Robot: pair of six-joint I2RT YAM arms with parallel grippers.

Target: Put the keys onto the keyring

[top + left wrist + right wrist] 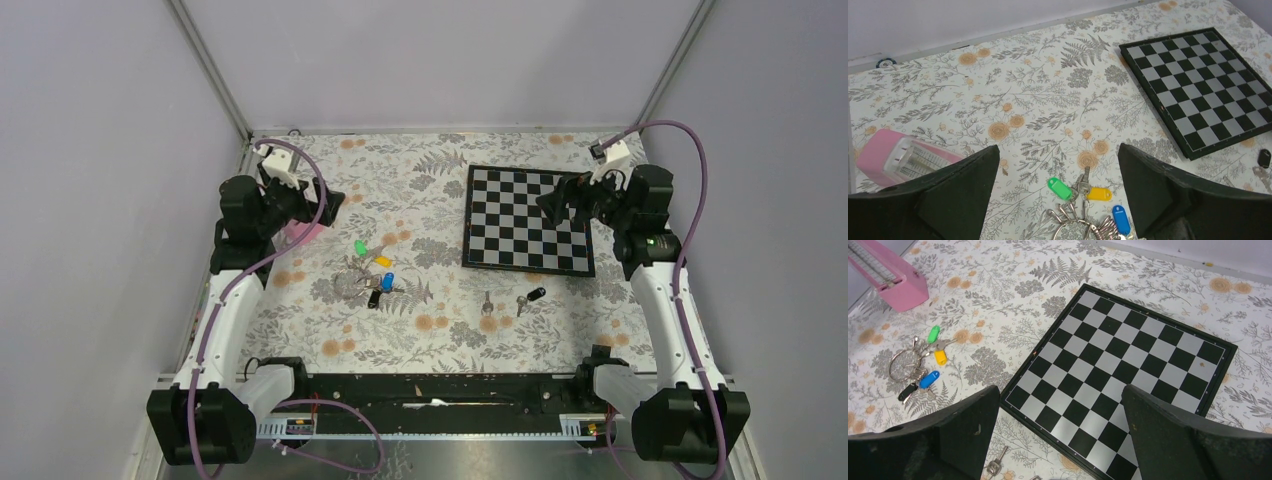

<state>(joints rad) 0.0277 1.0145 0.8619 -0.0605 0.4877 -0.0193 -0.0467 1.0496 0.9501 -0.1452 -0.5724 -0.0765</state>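
My left gripper is moving toward one silver clip that points into the keyring's open middle, clear of the tags. It should carry on going until its fingers are on both sides of that clip.
The keyring, thin silver rings with green, yellow, blue and black tags, lies on the flowered cloth left of centre. It also shows in the left wrist view and the right wrist view. The plain silver key and the black-headed key lie loose nearer the front, right of centre. The silver key shows in the right wrist view, and the black-headed key at the left wrist view's right edge. My left gripper is open, raised behind the keyring. My right gripper is open above the chessboard.
A black and silver chessboard lies at the back right, its near edge just behind the two keys. A pink box-like object sits at the left under my left arm. Frame walls enclose the table.
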